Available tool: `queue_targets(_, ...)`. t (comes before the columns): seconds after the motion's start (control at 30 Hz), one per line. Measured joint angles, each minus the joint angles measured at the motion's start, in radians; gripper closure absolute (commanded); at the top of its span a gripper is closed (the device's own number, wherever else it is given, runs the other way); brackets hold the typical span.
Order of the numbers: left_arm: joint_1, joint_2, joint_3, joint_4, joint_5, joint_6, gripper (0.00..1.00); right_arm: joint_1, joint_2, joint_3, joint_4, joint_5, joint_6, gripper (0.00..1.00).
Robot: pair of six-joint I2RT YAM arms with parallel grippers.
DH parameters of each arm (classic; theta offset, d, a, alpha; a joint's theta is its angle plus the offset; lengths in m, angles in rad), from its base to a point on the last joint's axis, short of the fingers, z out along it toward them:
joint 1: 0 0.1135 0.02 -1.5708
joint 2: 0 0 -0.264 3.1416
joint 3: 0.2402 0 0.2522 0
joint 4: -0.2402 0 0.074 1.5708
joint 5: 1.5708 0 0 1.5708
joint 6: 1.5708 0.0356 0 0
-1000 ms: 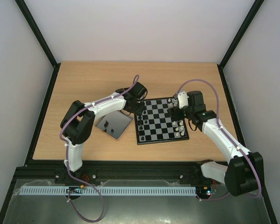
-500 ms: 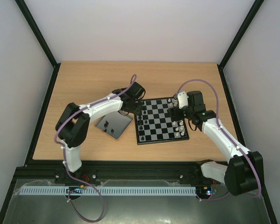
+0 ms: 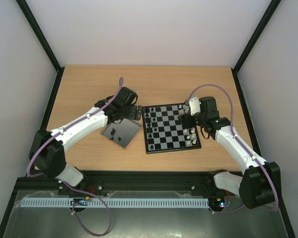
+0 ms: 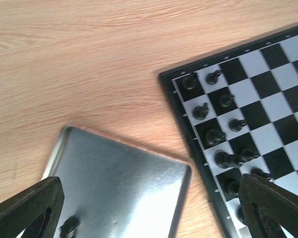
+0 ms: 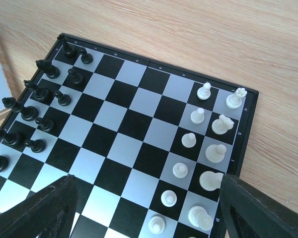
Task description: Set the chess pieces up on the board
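Observation:
My left gripper should keep moving its open fingers toward the tray [image 3: 125, 133] until they are on both sides of one piece. The grey tray has black pieces lying spaced apart [image 3: 112, 132] on it.
The board [image 3: 170, 130] lies at the table's middle right. Black chess pieces [image 4: 200, 111] stand in two columns along its left edge, white chess pieces [image 5: 197, 115] in two columns along its right edge. My left gripper [image 3: 133, 113] hangs open and holds nothing, above the gap between the grey tray [image 3: 128, 130] and the board's left edge; its fingers [image 4: 25, 208] frame the tray's corner [image 4: 139, 183]. Three black pieces [image 4: 69, 229] are on the tray. My right gripper [image 3: 188, 117] is open over the board's right half, its fingers [image 5: 260, 210] clear of the white pieces.
Three black pieces [image 3: 113, 131] sit on the grey tray in the top view. Bare wood [image 3: 89, 84] runs behind and left of the tray. Black frame posts and white walls close in the table on both sides.
My left gripper opened and pulled back to the left, off the board's left edge, its arm stretching out lower. The right arm stayed put.

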Motion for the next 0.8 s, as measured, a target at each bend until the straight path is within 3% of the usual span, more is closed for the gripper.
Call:
queue_targets(0.17,0.001,-0.029,-0.008,-0.062,-0.071,0.005,0.01,0.000,-0.015,0.000,0.000,0.000,-0.003,0.21)
queue_targets(0.33,0.004,-0.163,-0.124,-0.050,-0.129,0.014,0.01,0.000,-0.023,0.000,0.000,-0.001,-0.008,0.21)
queue_targets(0.53,0.058,-0.232,-0.180,-0.079,-0.273,-0.061,0.02,0.000,-0.026,0.000,0.000,-0.003,-0.014,0.21)
queue_targets(0.63,0.108,-0.172,-0.183,-0.102,-0.242,-0.062,0.21,0.000,-0.027,0.000,0.000,-0.004,-0.014,0.21)
queue_targets(0.8,0.154,-0.130,-0.258,-0.103,-0.071,-0.040,0.54,0.000,-0.029,0.000,-0.001,-0.017,-0.015,0.21)
